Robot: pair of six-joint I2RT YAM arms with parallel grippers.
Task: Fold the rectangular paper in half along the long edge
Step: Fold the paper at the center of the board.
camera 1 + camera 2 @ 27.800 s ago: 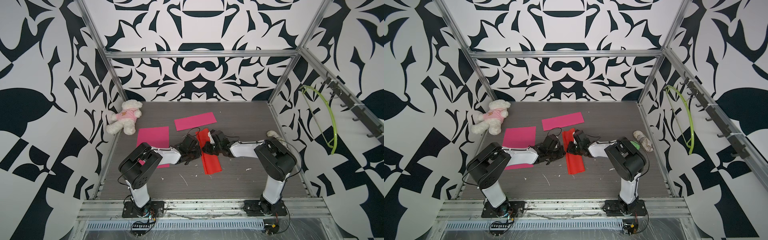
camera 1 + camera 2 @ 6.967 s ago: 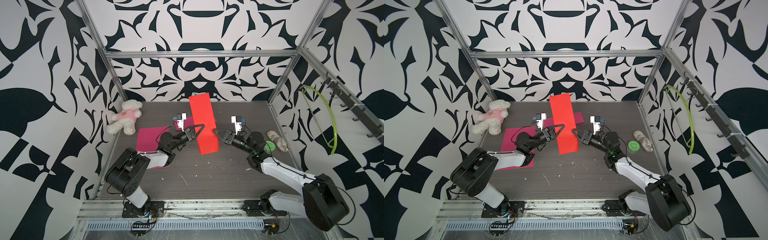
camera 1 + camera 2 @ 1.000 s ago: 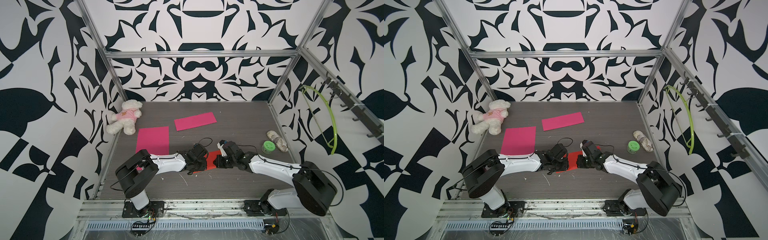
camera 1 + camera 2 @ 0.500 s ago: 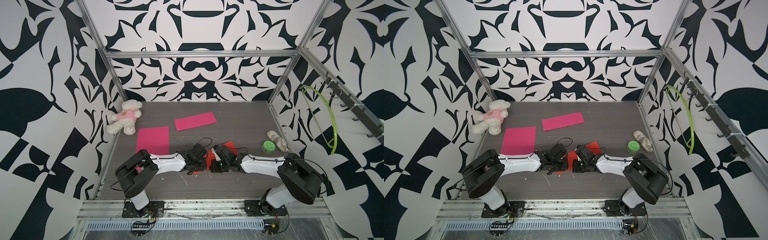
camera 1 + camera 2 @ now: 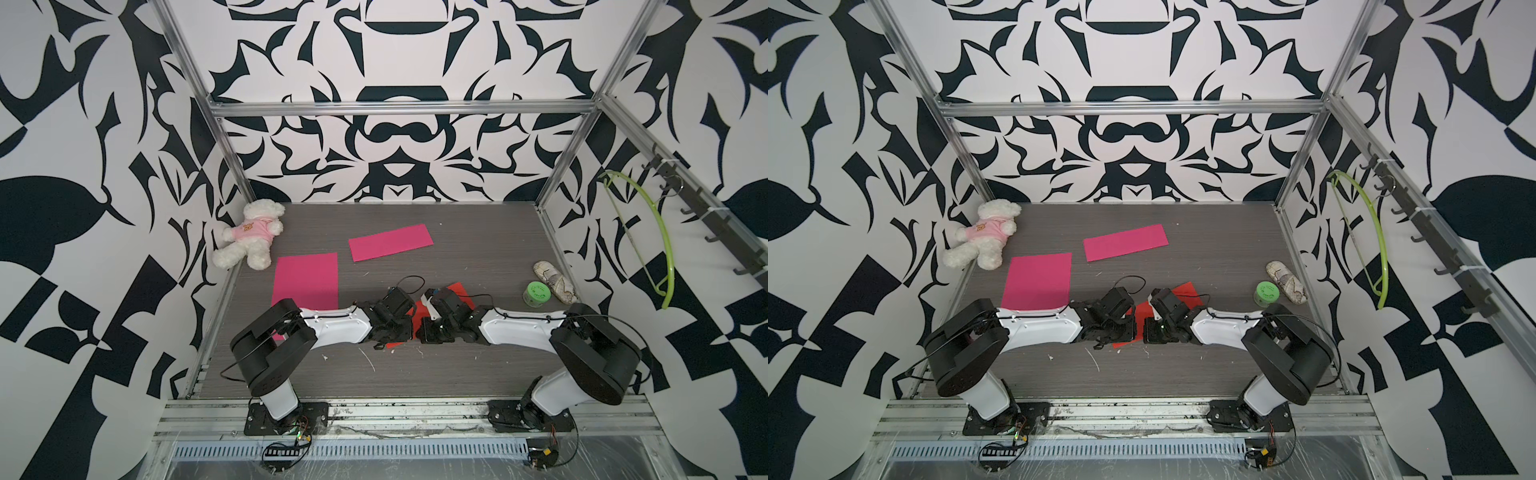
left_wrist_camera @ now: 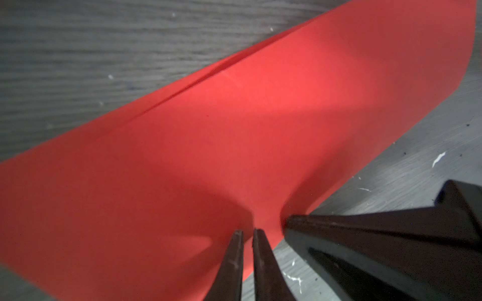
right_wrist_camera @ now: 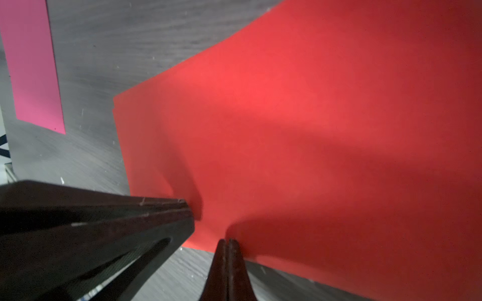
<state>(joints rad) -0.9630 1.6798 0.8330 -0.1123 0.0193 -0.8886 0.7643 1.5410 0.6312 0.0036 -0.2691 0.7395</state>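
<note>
My right gripper keeps sliding its closed fingers along the red paper's fold edge until it reaches the far short end, because my left gripper is holding that edge down.
The red paper lies folded on the grey table, mostly hidden under both wrists in both top views. In the left wrist view the red paper shows two slightly offset layers along one long edge. My left gripper has only a thin slit between its fingers, and its tips sit at the opposite, puckered fold edge. My right gripper meets the same edge of the red paper with fingers pressed together. The two grippers nearly touch.
Two pink sheets lie behind the arms. A white teddy bear sits at the back left. A green-lidded jar and a patterned oblong object are by the right wall, where a green hanger hangs.
My right gripper has moved a little left, still closer to the left gripper, uncovering the paper's far corner. The left gripper has stayed in place.
</note>
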